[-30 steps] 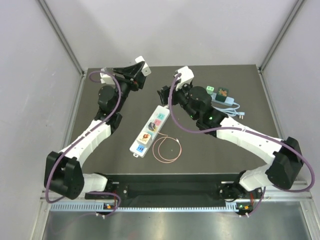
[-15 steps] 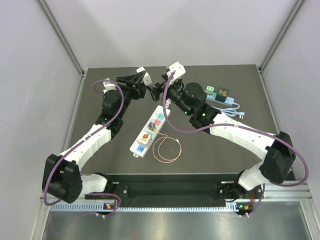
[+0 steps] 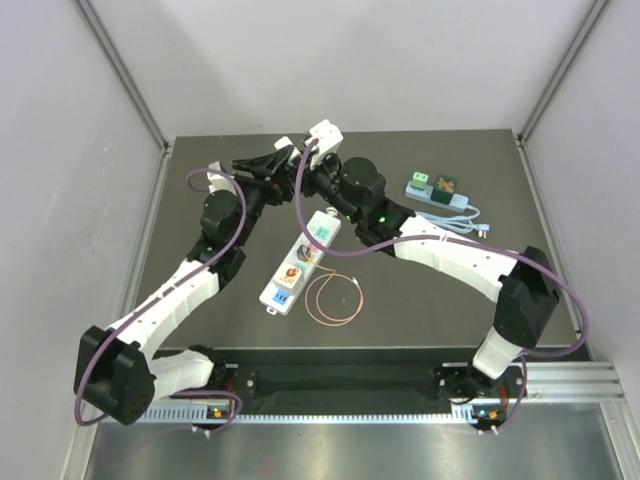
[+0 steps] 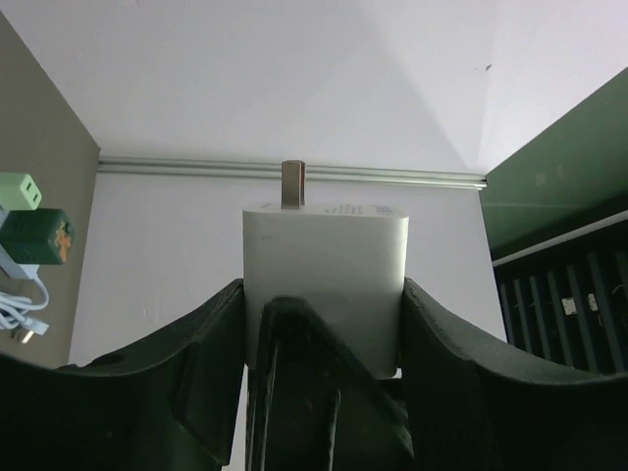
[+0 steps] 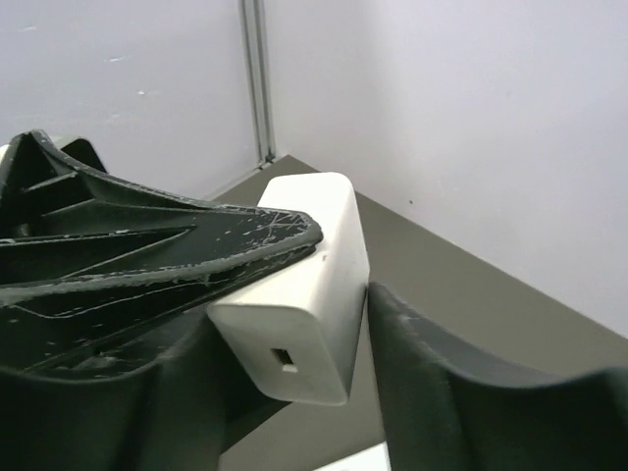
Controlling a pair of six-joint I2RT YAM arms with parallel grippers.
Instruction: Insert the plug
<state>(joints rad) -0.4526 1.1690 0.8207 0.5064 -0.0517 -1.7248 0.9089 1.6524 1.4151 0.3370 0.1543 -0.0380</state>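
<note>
The plug should be taken by my right gripper for the strip's far end (image 3: 322, 229), and my left gripper should move away, because my left gripper's finger lies along the plug.
A white power strip (image 3: 300, 258) lies slantwise in the middle of the table. My left gripper (image 3: 280, 160) is raised above the strip's far end and is shut on a white plug (image 4: 324, 265), whose metal prong (image 4: 292, 183) points away. The plug also shows in the right wrist view (image 5: 304, 294), with a left finger (image 5: 147, 255) lying along its top. My right gripper (image 5: 289, 316) is closing with its jaws on either side of the plug. The right-hand fingertip (image 5: 383, 304) is at the plug's edge. The plug's rear face has a small slot.
Two green adapters (image 3: 430, 187) and a white coiled cable (image 3: 465, 215) lie at the back right. A thin pink cable loop (image 3: 333, 298) lies beside the strip's near end. Grey walls enclose the table on three sides.
My right gripper has swung left and up from over the strip's far end to the plug. My left gripper has moved a little down and toward the near side with the plug.
</note>
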